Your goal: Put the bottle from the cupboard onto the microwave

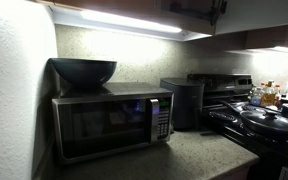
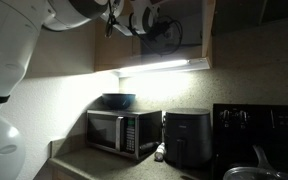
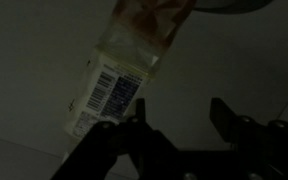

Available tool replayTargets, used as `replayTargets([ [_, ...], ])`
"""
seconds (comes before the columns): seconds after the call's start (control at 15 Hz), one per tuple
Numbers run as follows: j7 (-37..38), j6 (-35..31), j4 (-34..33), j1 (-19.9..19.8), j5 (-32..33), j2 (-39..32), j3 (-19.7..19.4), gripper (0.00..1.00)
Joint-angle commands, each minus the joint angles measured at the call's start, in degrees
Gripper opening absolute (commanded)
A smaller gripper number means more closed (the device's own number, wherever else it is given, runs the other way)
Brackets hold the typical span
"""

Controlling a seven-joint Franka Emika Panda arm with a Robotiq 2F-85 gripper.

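Note:
The bottle lies slanted across my gripper's open fingers with the barcode label [image 3: 111,90] outside one finger, so next I turn and move them around the bottle's body [image 3: 126,52] first.
In the wrist view a bottle [image 3: 124,70] with a pale barcode label and an amber-orange end lies tilted in the dark cupboard. My gripper [image 3: 180,108] is open and empty. The bottle sits just outside its left finger, not between the jaws. In an exterior view the gripper [image 2: 160,30] is up inside the open brown cupboard [image 2: 104,50], above the light strip [image 2: 164,67]. The silver-and-black microwave shows in both exterior views [image 1: 109,125] [image 2: 124,132] on the counter below. A dark bowl [image 1: 82,71] [image 2: 118,100] stands on its top.
A dark boxy appliance [image 1: 182,102] [image 2: 187,138] stands beside the microwave. A black stove [image 1: 254,120] with pans is further along. Yellowish condiment bottles [image 1: 267,95] cluster behind it. The granite counter [image 1: 184,155] runs in front.

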State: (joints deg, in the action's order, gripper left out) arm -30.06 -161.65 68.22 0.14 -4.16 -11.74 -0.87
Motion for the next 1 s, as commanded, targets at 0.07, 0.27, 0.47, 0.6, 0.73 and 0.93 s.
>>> replayTargets([
  [0.07, 4.16, 1.84, 2.86, -0.09, 1.39, 2.17, -2.70, 1.00],
  [0.27, 5.79, 2.10, 2.74, 0.35, 1.73, 2.34, -4.17, 1.00],
  [0.47, 9.03, 1.75, 3.26, 1.04, 4.61, 2.85, -6.59, 1.00],
  [0.6, 12.69, 1.66, 2.80, 1.31, 8.44, 2.40, -8.66, 1.00],
  [0.73, 13.86, 1.11, 1.96, 0.82, 9.01, 1.21, -9.21, 1.00],
  [0.93, 11.06, 0.20, 1.55, -0.23, 5.37, -0.11, -8.20, 1.00],
])
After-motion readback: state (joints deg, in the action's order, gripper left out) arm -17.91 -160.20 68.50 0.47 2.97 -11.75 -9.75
